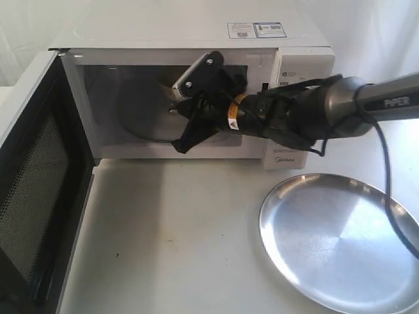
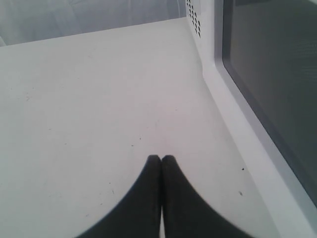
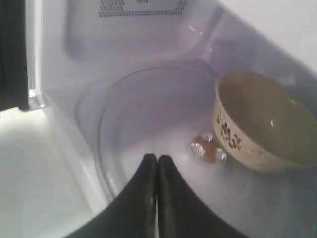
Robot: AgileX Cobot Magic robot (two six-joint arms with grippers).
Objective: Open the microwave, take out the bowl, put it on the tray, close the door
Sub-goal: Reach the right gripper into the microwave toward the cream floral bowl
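The right gripper's fingers are closed next to the cream bowl's patterned side (image 3: 236, 139), so the robot should move back, open those fingers and reach in around the bowl's rim (image 3: 222, 99).
The white microwave (image 1: 288, 49) stands at the back with its door (image 1: 36, 176) swung wide open to the left. My right arm (image 1: 308, 111) reaches into the cavity. In the right wrist view my right gripper (image 3: 157, 157) is shut and holds nothing; it hovers over the glass turntable (image 3: 143, 104). The cream bowl (image 3: 262, 124), patterned on its side, sits on that plate beside the fingertips and apart from them. The silver tray (image 1: 340, 242) lies on the table at the front right. My left gripper (image 2: 161, 157) is shut and empty, well above the table next to the door's window (image 2: 272, 74).
The open door takes up the left side of the table (image 1: 177, 235) and reaches toward the front edge. The right arm's cable (image 1: 387, 190) hangs over the tray's far rim. Control knobs are hidden behind the arm.
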